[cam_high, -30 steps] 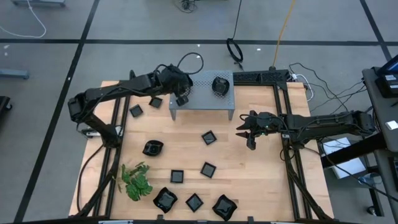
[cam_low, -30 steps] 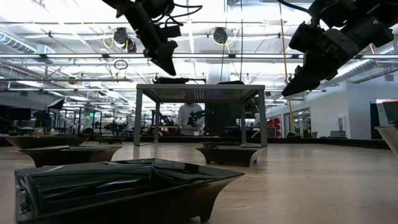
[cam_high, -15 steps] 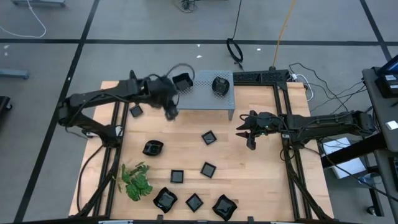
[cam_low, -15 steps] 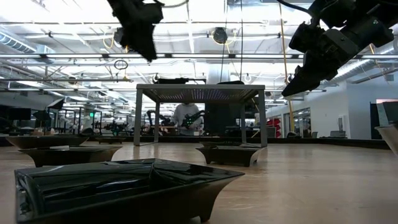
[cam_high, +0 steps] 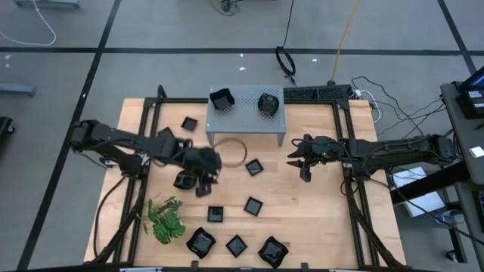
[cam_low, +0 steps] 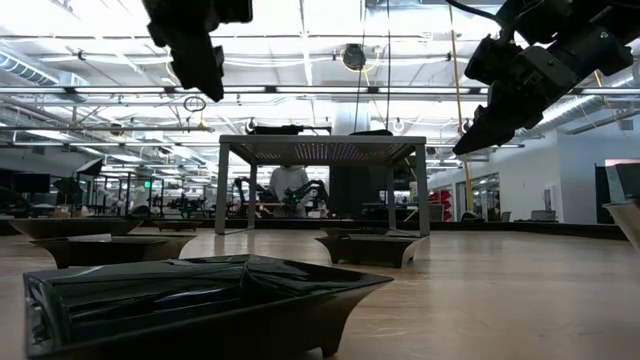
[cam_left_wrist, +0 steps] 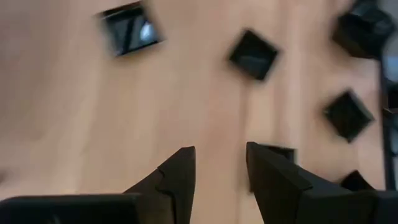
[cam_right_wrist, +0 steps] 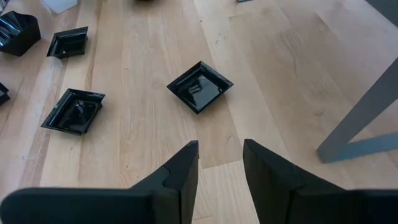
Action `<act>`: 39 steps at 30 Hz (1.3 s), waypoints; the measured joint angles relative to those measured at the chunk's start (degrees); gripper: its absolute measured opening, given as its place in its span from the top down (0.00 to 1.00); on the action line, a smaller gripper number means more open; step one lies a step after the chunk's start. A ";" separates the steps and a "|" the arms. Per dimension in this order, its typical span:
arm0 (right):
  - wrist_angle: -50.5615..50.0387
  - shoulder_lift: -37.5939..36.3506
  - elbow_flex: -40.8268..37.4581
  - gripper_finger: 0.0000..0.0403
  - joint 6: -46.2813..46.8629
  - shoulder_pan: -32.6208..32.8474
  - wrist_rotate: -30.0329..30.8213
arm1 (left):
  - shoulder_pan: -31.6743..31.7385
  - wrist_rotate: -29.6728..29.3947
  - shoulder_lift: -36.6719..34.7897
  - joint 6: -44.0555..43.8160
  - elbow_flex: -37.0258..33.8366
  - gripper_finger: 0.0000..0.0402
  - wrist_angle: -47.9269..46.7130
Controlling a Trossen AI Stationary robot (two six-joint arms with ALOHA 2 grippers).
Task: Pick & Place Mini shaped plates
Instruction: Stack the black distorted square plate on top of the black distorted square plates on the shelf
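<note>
The front plate (cam_high: 201,242) by the green sprig is clear of its neighbours and my left gripper is open, so I keep reaching until my fingers are on both sides of its rim (cam_high: 200,231).
Two mini shaped plates (cam_high: 221,99) (cam_high: 267,103) sit on the grey perforated stand (cam_high: 246,119). Several more black plates lie on the wood, such as one at mid table (cam_high: 254,167) and a rounded one (cam_high: 184,180). My left gripper (cam_high: 203,186) hovers beside that rounded plate, high in the low view (cam_low: 212,85). It is open and empty, with bare wood between its fingers (cam_left_wrist: 180,174). My right gripper (cam_high: 299,160) hangs open and empty right of the stand. In its wrist view a square plate (cam_right_wrist: 199,86) lies ahead of the right gripper (cam_right_wrist: 221,162).
A green leafy sprig (cam_high: 165,219) lies at the front left. A row of plates (cam_high: 237,245) lines the front edge. Two plates (cam_high: 189,123) lie left of the stand. Black frame rails (cam_high: 344,151) run along both table sides.
The left gripper let go of a plate on the stand's left end, then swung away from the stand toward the front and over mid table. The right arm has not moved.
</note>
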 joint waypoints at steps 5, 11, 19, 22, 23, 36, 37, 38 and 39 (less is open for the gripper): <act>0.00 0.00 0.00 0.71 0.01 -0.02 0.00 | -5.34 -1.58 0.02 0.95 -6.58 0.64 16.50; 0.01 0.01 0.00 0.71 0.01 -0.01 0.00 | -10.63 -1.54 1.08 -14.15 -10.29 0.64 19.72; 0.02 0.00 0.00 0.71 0.02 0.00 0.00 | -18.82 -0.97 10.02 -15.78 -10.73 0.64 21.92; 0.20 0.00 0.00 0.71 0.01 -0.01 0.00 | -21.14 1.33 12.23 -13.00 -10.37 0.64 22.64; 0.17 0.00 0.00 0.71 0.00 0.00 -0.02 | -21.79 1.81 12.77 -12.50 -10.40 0.64 23.13; 0.02 0.01 0.00 0.71 0.02 -0.02 0.00 | -27.97 3.15 18.83 -2.79 -10.34 0.64 24.77; 0.02 0.01 0.00 0.71 0.01 -0.01 -0.01 | -28.06 3.04 19.37 -2.21 -10.34 0.64 24.90; 0.02 0.02 0.00 0.71 0.01 -0.01 0.00 | -28.18 3.03 19.78 -1.81 -10.34 0.64 24.72; 0.02 0.00 0.00 0.71 0.02 0.00 0.00 | -28.28 3.00 20.02 -1.74 -10.36 0.64 24.58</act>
